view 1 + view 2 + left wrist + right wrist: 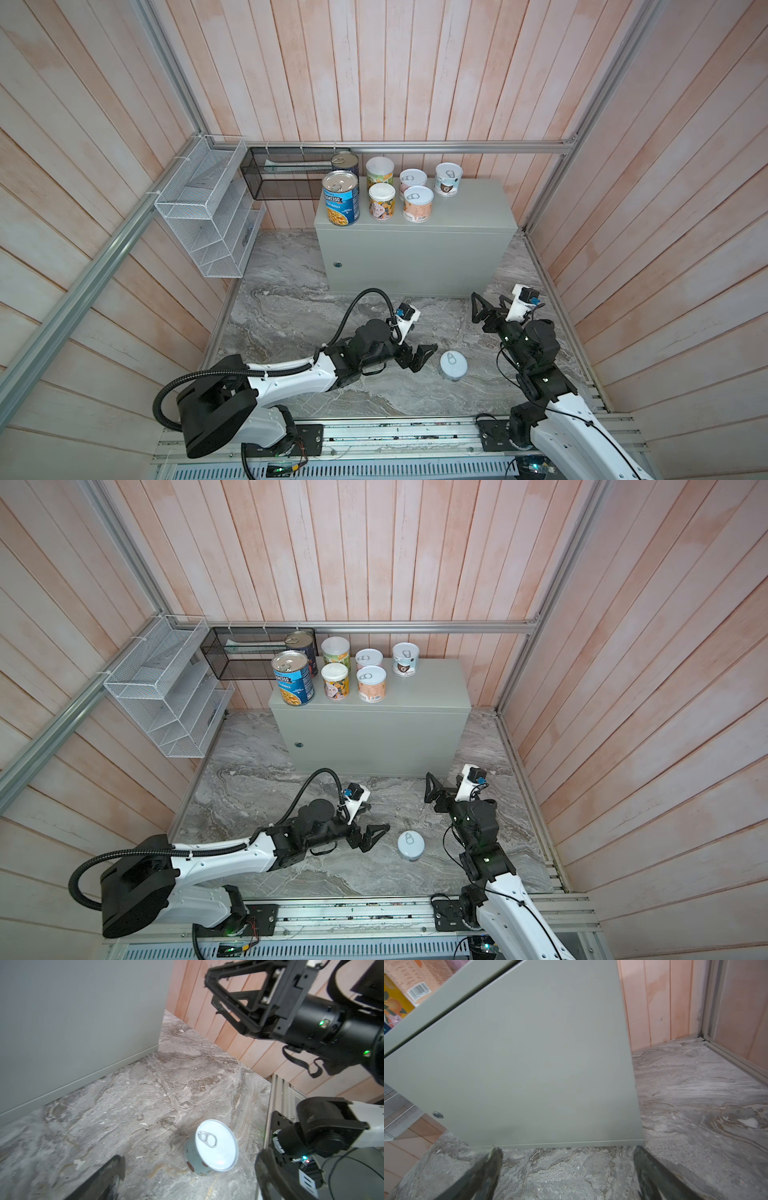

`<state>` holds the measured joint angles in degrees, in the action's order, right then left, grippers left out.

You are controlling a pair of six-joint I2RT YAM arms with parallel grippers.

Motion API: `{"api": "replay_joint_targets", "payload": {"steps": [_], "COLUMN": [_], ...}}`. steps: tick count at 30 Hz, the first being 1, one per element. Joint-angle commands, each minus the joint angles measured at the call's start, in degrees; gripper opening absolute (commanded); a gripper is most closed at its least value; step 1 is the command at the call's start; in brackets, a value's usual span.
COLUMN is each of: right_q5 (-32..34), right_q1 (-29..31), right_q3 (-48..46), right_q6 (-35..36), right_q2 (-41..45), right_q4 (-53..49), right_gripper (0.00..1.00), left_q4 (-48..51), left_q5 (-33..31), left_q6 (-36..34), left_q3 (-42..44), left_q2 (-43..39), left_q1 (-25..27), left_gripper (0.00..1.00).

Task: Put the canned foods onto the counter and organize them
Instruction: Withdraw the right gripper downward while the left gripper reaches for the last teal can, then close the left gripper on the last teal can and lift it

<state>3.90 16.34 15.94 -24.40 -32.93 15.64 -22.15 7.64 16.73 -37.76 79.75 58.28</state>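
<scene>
The short pull-tab can (453,365) stands upright and clear ahead of my left gripper's open fingers, so I should keep going in until they straddle its sides (195,1158), then close.
Several canned foods stand on the left part of the grey-green counter (469,208) (432,683): a blue Progresso can (340,198) (292,678), a dark tall can (345,162) behind it, two white-lidded colourful cans (382,201), and three short pull-tab cans (418,203). One more short pull-tab can (454,365) (410,845) (212,1149) stands upright on the marble surface. My left gripper (426,357) (380,837) (191,1155) is open, just left of that can and not touching it. My right gripper (489,299) (444,777) (566,1149) is open and empty, facing the counter's front (529,1064) near its right corner.
A white wire rack (203,212) hangs on the left wall and a black mesh basket (282,174) on the back wall beside the counter. Wooden walls close in three sides. An aluminium rail (395,436) runs along the front edge.
</scene>
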Motion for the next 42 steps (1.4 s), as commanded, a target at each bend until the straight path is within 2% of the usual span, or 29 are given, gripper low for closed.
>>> {"api": "replay_joint_targets", "payload": {"steps": [1, 6, 10, 22, 34, 42], "right_q5": [6.51, 6.84, 8.25, 9.05, 10.76, 10.86], "right_q1": [-0.30, -0.43, -0.43, -0.53, -0.62, -0.61], "right_q3": [-1.19, -2.94, -3.54, -5.23, -3.60, -3.14], "right_q6": [-1.44, -1.09, -1.30, -2.54, -3.10, -3.13], "right_q2": [3.14, 7.39, 9.00, 14.65, 13.15, 12.80], "right_q4": [-3.03, -4.29, -6.87, -8.43, -10.12, -10.13], "right_gripper": [0.98, 0.98, 0.98, 0.97, 0.97, 0.97], "left_q4": [4.25, 7.04, 8.87, 12.28, 15.75, 17.57], "left_q5": [3.23, 4.76, 2.54, 1.41, -8.38, -11.50], "left_q6": [0.23, 0.46, 0.15, -4.17, -8.46, -7.84], "left_q3": [-2.89, -7.04, -9.74, -15.33, -19.70, -22.18], "left_q2": [3.39, 8.42, 12.09, 18.51, 23.06, 25.91], "left_q1": [0.56, 2.03, 3.28, 7.30, 11.71, 11.94], "left_gripper": [1.00, 1.00, 1.00, 1.00, 1.00, 1.00]}}
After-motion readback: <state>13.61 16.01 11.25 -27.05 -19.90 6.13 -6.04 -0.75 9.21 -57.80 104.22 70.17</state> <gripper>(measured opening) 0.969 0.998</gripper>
